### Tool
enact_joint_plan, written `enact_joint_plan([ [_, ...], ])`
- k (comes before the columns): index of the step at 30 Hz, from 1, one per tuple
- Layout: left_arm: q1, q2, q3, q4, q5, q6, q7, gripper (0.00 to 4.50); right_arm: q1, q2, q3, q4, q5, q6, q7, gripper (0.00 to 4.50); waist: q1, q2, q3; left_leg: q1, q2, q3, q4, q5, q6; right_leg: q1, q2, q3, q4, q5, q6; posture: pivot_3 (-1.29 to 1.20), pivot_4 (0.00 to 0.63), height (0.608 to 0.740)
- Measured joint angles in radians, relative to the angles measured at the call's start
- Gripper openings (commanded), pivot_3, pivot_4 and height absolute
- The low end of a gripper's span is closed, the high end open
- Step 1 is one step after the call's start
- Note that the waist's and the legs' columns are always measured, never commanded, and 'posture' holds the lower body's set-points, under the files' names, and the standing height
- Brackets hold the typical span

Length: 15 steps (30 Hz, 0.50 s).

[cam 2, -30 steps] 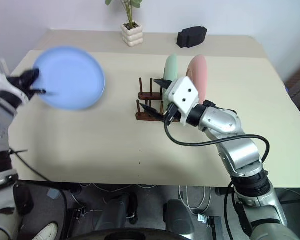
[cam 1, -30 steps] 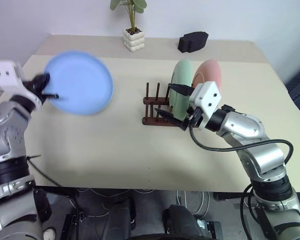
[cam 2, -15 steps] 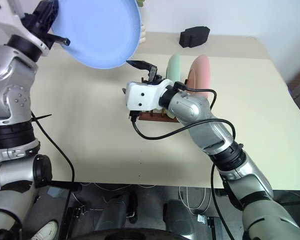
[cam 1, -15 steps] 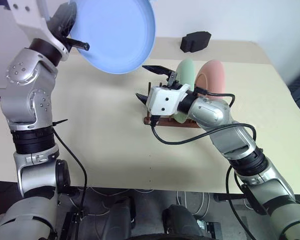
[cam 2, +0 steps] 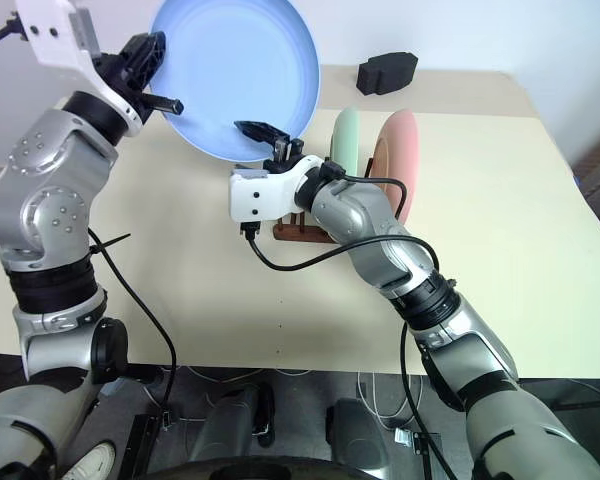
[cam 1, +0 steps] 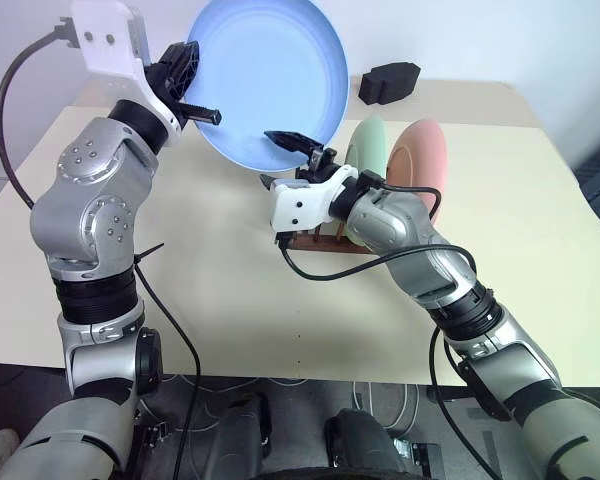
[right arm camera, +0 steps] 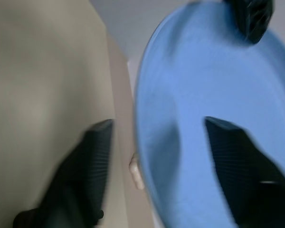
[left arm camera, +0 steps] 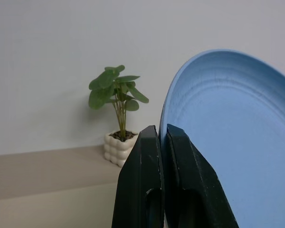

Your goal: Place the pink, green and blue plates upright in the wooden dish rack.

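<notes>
The robot's left gripper is holding the blue plate (cam 1: 270,80) with its broad side toward the rack's slots, so the right gripper should take over at the blue plate's lower rim (cam 1: 270,168) and turn the plate edge-on.
My left gripper (cam 1: 187,97) is shut on the rim of the blue plate (cam 1: 270,75) and holds it tilted high over the table's back left. The two black fingers (left arm camera: 149,156) pinch the plate's edge (left arm camera: 218,142). My right gripper (cam 1: 280,162) reaches up to the plate's lower rim, open. One of its fingers (right arm camera: 85,175) stands on each side of that rim (right arm camera: 147,142). The green plate (cam 1: 366,150) and the pink plate (cam 1: 422,155) stand upright in the wooden dish rack (cam 1: 315,241) just behind my right wrist.
A small potted plant (left arm camera: 116,95) stands at the back of the beige table (cam 1: 230,280), against the wall. A black object (cam 1: 388,82) lies at the back right. The rack's left slots are partly hidden by my right hand.
The left arm swung the blue plate up and to the right. The right gripper left the rack, rolled over, moved left to the plate's lower rim, and its fingers drew closer together.
</notes>
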Motion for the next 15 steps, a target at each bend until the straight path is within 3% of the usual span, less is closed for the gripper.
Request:
enact_joint_plan([
  [2,0.0,-0.002,0.017,0.0,-0.014,0.011,0.009,0.0,0.0,0.003,-0.001,0.0,0.0,-0.002,0.006,0.14,0.0,0.0,0.0,0.0,0.0,0.0,0.0,0.0,0.0,0.0,0.0,0.0,0.0,0.0,0.0,0.0,0.15,0.74],
  [9,0.007,-0.01,0.026,-0.015,-0.049,0.027,0.008,0.0,0.022,0.01,-0.001,0.002,-0.004,-0.01,0.024,0.05,0.002,0.0,0.0,0.0,0.0,-0.001,0.0,0.0,0.0,0.001,0.0,-0.002,0.0,0.0,0.0,0.0,0.15,0.74],
  [13,0.009,-0.062,0.097,-0.005,-0.137,0.017,0.004,1.38,0.029,0.006,-0.003,-0.003,-0.034,-0.031,0.006,0.0,0.001,0.0,0.0,0.0,0.0,-0.001,0.0,0.0,0.0,0.001,0.0,-0.002,0.0,0.0,0.0,0.0,0.15,0.74],
  [15,0.008,-0.078,0.14,0.007,-0.177,-0.007,0.004,2.46,0.029,0.006,-0.013,-0.012,-0.036,-0.039,-0.003,0.0,-0.001,0.0,0.0,0.0,0.0,-0.001,0.0,0.0,-0.001,0.001,0.0,-0.003,0.0,0.0,0.0,0.0,0.15,0.74],
])
